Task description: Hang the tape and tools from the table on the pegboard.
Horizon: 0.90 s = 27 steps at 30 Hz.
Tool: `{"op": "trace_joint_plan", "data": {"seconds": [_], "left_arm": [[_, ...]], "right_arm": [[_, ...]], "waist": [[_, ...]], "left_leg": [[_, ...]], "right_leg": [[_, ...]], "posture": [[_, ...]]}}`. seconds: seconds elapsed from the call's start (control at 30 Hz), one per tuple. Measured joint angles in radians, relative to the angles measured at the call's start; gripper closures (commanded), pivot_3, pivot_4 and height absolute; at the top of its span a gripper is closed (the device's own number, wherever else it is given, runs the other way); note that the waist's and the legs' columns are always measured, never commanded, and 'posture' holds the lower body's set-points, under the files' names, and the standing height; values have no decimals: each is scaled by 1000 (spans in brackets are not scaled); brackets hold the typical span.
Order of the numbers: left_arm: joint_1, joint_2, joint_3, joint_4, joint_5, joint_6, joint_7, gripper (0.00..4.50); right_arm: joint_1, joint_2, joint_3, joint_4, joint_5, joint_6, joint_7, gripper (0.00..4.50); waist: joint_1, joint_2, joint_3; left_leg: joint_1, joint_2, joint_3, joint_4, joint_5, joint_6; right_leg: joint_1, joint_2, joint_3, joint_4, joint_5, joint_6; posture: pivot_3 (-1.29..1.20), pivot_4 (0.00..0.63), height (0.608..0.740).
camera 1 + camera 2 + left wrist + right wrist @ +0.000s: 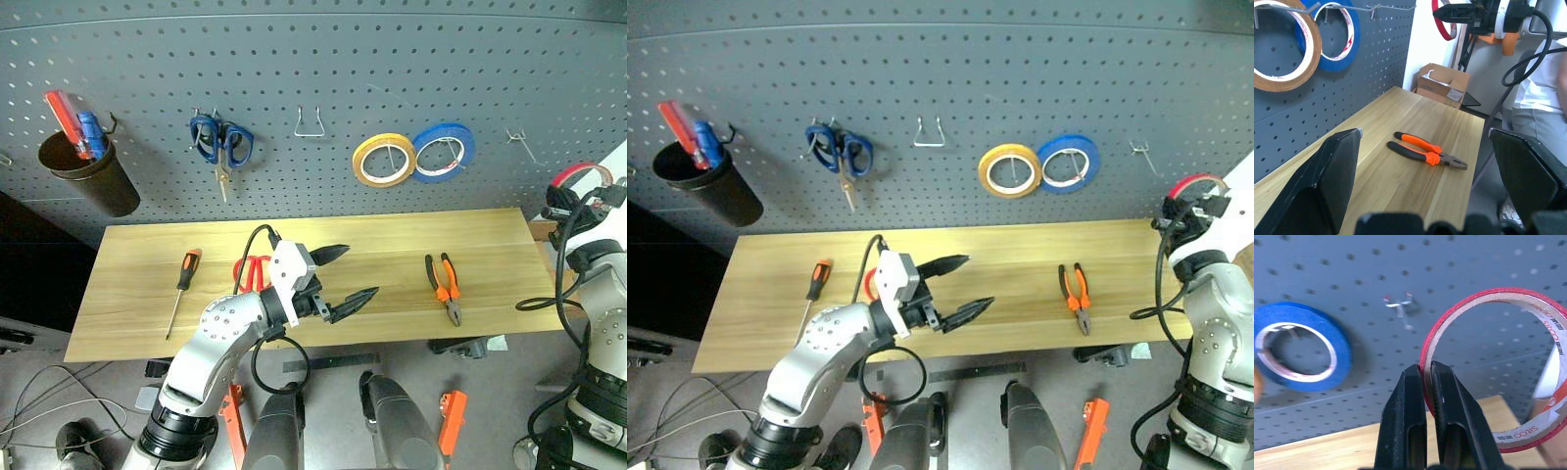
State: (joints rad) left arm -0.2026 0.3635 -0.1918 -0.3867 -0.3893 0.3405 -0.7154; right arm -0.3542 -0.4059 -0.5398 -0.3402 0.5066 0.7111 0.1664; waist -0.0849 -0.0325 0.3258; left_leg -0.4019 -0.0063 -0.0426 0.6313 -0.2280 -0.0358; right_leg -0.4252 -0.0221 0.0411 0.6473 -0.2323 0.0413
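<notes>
I keep moving my right gripper until the empty hook (pixel 522 142) beside the blue roll enters the red tape's opening (pixel 1493 367), which is free and faces that hook.
My right gripper (pixel 1424 369) is shut on the rim of the red tape (pixel 1488 367), held up in front of the pegboard (pixel 323 69) near a bare metal hook (pixel 1400 306) at the table's right end; the roll shows too as the red tape (pixel 578 176). My left gripper (pixel 360 271) hovers open and empty over the middle of the table (pixel 392 323). The orange-handled pliers (pixel 443 286) lie flat to its right. Red-handled scissors (pixel 253 272) lie partly hidden behind the left wrist. The orange-and-black screwdriver (pixel 183 284) lies at the table's left.
On the pegboard hang a black cup (pixel 93 176) with red and blue screwdrivers, blue scissors (pixel 221 142), an empty wire hook (pixel 311 122), a yellow roll (pixel 384 160) and a blue roll (pixel 443 152). A cardboard box (pixel 1442 83) stands beyond the table's right end.
</notes>
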Motion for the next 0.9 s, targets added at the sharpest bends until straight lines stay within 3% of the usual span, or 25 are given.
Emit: {"op": "trace_joint_plan", "data": {"seconds": [0.23,0.9], "left_arm": [[0,-7,0,0,-4,1,-2,0],[-36,-26,4,-2,-6,32,28,0]], "right_arm": [[-21,-40,72,40,29,15,68,4433],[-246,-104,222,512,-72,-188,241,4433]], "waist": [[-3,0,0],[-3,1,0]], "left_leg": [[0,0,1,3,0,0],[-5,0,2,15,0,2]], "right_leg": [[0,0,1,0,2,0],[0,1,2,0,11,0]], "posture": [[-142,263,740],[-124,272,740]]}}
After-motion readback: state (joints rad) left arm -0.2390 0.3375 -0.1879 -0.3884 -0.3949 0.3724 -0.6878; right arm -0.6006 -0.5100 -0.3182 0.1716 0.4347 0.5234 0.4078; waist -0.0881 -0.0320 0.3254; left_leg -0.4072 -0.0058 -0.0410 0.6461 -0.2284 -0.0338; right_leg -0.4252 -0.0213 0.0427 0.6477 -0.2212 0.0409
